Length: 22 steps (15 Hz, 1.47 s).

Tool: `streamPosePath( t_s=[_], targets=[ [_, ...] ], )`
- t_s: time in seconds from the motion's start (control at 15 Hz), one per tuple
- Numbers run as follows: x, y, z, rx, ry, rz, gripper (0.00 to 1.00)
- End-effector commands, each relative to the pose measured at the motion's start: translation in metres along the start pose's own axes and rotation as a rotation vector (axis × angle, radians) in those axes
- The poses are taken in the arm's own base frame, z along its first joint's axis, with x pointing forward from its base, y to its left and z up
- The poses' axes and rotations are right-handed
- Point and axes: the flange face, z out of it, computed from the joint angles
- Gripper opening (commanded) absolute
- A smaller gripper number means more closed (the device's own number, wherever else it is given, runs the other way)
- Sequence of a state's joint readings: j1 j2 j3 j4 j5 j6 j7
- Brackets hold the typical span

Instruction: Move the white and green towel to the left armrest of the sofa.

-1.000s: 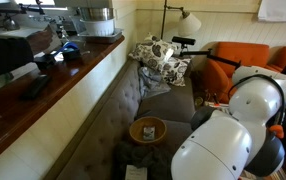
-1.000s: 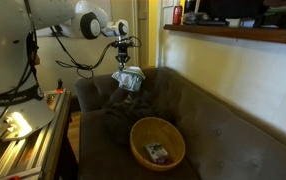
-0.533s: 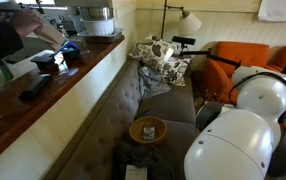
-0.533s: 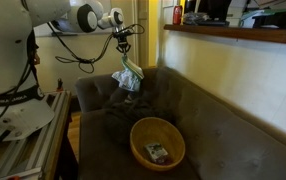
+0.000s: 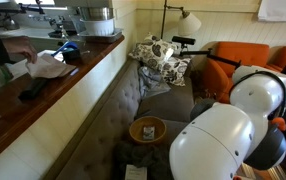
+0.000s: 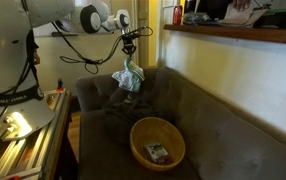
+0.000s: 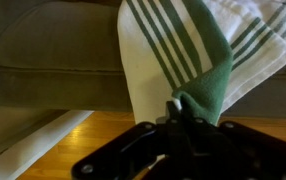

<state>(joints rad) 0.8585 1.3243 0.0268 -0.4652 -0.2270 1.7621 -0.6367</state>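
I should bring the towel's green fold (image 7: 205, 92) back towards the wall before I open my gripper over the armrest, because the fold hangs past the armrest's edge over the floor.
The white and green striped towel (image 6: 129, 75) hangs from my gripper (image 6: 129, 50) above the sofa's armrest (image 6: 98, 92) at the far end of the dark sofa. In the wrist view the gripper (image 7: 183, 108) is shut on a green fold of the towel (image 7: 178, 45), which drapes down over the grey-brown sofa armrest (image 7: 43, 50). The towel's lower end is at or just above the armrest. In the exterior view along the counter, the towel and gripper are hidden behind the white arm (image 5: 218, 140).
A woven basket (image 6: 157, 143) with a small object sits on the sofa seat, also seen in an exterior view (image 5: 148, 130). Patterned cushions (image 5: 161, 55) lie at the sofa's end. A wooden counter (image 5: 43, 85) runs behind the sofa, and a person's hand holds a piece of brown paper (image 5: 45, 66) there.
The gripper has lifted the towel slightly off the armrest and drifted a little toward the sofa back. The arm's body has shifted in the counter-side view. A person's hand moved at the counter.
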Motion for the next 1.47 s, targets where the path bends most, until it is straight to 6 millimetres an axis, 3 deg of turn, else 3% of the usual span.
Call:
streamPosePath(
  t_s=[0.0,0.27,0.8,1.07,1.4],
  targets=[
    [0.009,0.003,0.0,-0.079,0.045,-0.007,0.01],
    [0.017,0.014,0.001,-0.213,0.118,-0.069,0.01],
    [-0.014,0.057,0.018,-0.35,0.086,-0.061,0.01],
    [-0.018,0.06,0.035,-0.292,0.134,-0.093,0.01],
    [-0.011,0.049,0.051,-0.218,0.185,-0.203,0.01]
  ],
)
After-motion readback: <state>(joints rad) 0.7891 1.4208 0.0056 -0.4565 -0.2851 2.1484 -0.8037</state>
